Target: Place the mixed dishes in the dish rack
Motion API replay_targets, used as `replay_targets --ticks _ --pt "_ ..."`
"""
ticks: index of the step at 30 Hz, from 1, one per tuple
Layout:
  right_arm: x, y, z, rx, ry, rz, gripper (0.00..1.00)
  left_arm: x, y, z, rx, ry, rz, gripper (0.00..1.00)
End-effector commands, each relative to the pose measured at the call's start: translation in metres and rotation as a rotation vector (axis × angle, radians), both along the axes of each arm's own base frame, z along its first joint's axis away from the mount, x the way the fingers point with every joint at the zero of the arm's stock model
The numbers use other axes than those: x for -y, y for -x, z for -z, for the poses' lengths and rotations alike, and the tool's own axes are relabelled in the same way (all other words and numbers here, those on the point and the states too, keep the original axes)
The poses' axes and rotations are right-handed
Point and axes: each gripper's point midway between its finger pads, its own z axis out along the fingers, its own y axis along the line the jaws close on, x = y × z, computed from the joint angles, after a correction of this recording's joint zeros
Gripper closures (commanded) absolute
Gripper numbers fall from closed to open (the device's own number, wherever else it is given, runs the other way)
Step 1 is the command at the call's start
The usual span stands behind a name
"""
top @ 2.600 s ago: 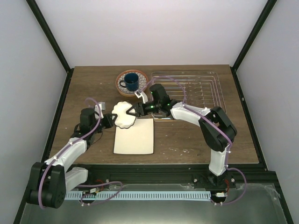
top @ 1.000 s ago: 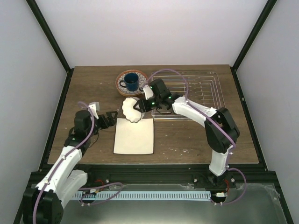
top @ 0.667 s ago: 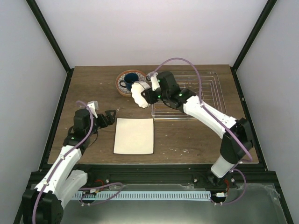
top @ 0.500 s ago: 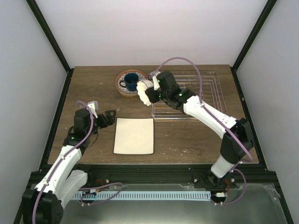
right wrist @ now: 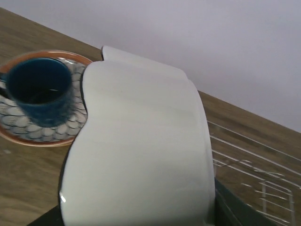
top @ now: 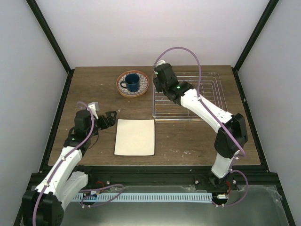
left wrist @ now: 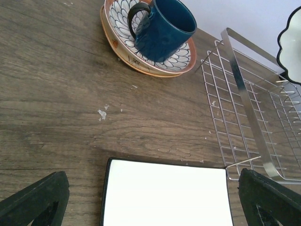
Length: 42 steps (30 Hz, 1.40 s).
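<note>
My right gripper keeps lowering the small white scalloped bowl inside the dish rack's rim until it touches the wire bars, since the bowl is hanging over the empty dish rack.
My right gripper is shut on the small white scalloped bowl and holds it in the air, tilted on edge, over the far left corner of the dish rack. The arm hides the bowl in the top view; its wavy edge shows in the left wrist view. The dark blue mug stands on the round orange-rimmed patterned plate, left of the rack. The flat cream rectangular plate lies near the table's front. My left gripper is open just left of its far corner, with nothing between its fingers.
The silver wire rack has a raised rim and bare bars, and its near left corner lies close to the cream plate. Dark frame posts stand at the table's corners, and walls close it in at the back and sides.
My right arm has lifted the bowl from beside the cream plate's far corner and carried it up and right, to the rack's far left corner. The left arm has risen a little and opened its gripper.
</note>
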Motion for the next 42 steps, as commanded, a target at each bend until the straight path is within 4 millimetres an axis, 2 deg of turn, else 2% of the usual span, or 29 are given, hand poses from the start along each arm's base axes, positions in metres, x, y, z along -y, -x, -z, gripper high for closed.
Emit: replay_targets --ticks 1,11,20,29,39,41,42 --pt "0.026 -0.027 -0.015 0.098 0.12 0.111 0.65 0.002 0.0 0.0 0.004 0.005 0.011 0.0" --pt "0.054 -0.054 0.041 0.044 0.388 0.193 0.64 0.005 -0.003 0.008 -0.015 0.009 0.019 0.0" --pt "0.067 -0.06 0.076 0.003 0.546 0.22 0.64 0.01 -0.007 0.017 -0.041 0.028 0.036 0.0" --pt "0.073 -0.059 0.105 -0.003 0.673 0.193 0.63 0.008 -0.004 0.012 -0.029 0.028 0.026 0.0" --pt "0.068 -0.062 0.125 -0.024 0.689 0.164 0.62 0.006 -0.003 0.011 -0.03 0.019 0.023 0.0" --pt "0.066 -0.059 0.127 -0.043 0.666 0.148 0.6 0.007 -0.003 0.011 -0.031 0.023 0.025 0.0" --pt "0.065 -0.057 0.128 -0.055 0.653 0.14 0.53 0.008 -0.003 0.011 -0.032 0.024 0.027 0.0"
